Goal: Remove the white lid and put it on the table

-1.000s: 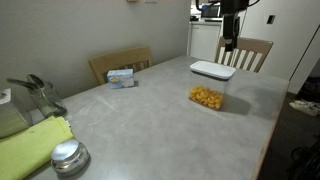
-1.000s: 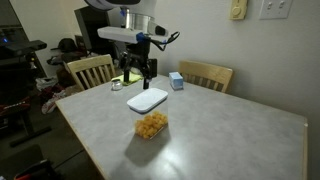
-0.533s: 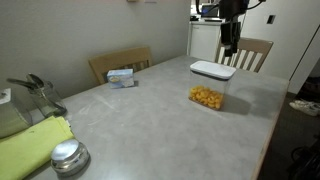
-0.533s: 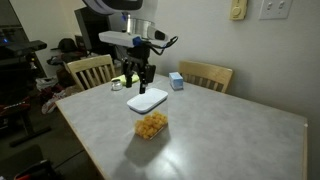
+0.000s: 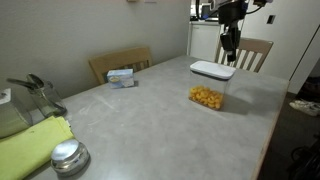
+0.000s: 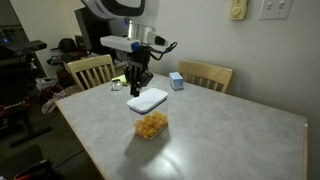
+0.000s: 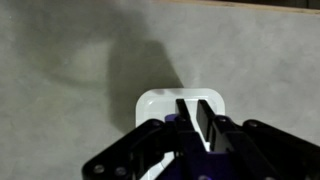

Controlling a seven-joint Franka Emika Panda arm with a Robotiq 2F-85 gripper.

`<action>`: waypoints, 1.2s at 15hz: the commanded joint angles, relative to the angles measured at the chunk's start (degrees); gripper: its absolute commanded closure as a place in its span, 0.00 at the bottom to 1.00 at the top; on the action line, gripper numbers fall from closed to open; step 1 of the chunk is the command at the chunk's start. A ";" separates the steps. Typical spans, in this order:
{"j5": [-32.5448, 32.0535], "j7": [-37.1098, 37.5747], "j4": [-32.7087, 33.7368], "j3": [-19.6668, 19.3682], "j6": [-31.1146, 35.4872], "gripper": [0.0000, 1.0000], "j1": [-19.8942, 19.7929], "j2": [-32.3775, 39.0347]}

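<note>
My gripper should turn and come back over the lid's centre [image 5: 212, 70] before it takes the lid off, because it is hanging at the white lid's outer edge [image 5: 233, 71], away from the lid's middle.
The white lid [image 5: 212, 70] [image 6: 147, 101] lies flat on top of a clear tub of yellow pieces [image 5: 207, 97] [image 6: 151, 124] on the grey table, closing it. My gripper [image 5: 228, 52] [image 6: 133, 88] hangs just above the lid's edge nearest the chairs and points down at a slight tilt. In the wrist view the gripper [image 7: 192, 101] has its two dark fingers drawn close together, only a thin slit between them and nothing in it. The lid [image 7: 158, 106] shows beneath them.
A small blue-white box [image 5: 121, 76] [image 6: 177, 81] sits near the wall side. A round metal lid [image 5: 68, 155] and a yellow-green cloth [image 5: 30, 150] lie at one end of the table. Wooden chairs [image 5: 120, 62] [image 6: 90, 70] [image 6: 208, 75] stand along the table's edges.
The fingers have gone from wide apart to nearly touching. The lid lies where it lay, and the arm has moved down toward it.
</note>
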 commanded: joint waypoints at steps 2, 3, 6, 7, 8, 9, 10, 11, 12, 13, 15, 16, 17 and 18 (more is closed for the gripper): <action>0.53 1.15 0.14 0.89 -3.03 1.00 -1.14 -0.06; 0.78 1.13 -0.02 0.90 -4.02 1.00 -1.19 -0.35; 1.04 1.35 -0.55 0.80 -6.89 1.00 -1.26 -1.14; 1.28 1.39 -0.69 0.77 -7.98 1.00 -1.33 -1.42; 1.52 1.61 -0.81 0.72 -9.08 1.00 -1.39 -1.64; 1.81 1.82 -0.87 0.67 -10.35 1.00 -1.47 -1.79; 2.32 1.71 -0.85 0.66 -11.68 1.00 -1.60 -1.82; 2.82 1.74 -0.74 0.65 -13.01 1.00 -1.69 -1.76; 3.18 1.73 -0.56 0.64 -14.44 1.00 -1.77 -1.62; 3.67 1.36 -0.54 0.67 -15.18 1.00 -1.86 -1.66; 3.66 -0.31 -1.27 0.86 -12.67 1.00 -1.78 -2.53; 2.79 -1.06 -1.56 0.98 -11.00 1.00 -1.57 -2.94; 2.10 -2.03 -1.58 1.11 -9.35 1.00 -1.40 -3.11; 1.50 -3.09 -1.70 1.28 -7.48 1.00 -1.25 -3.49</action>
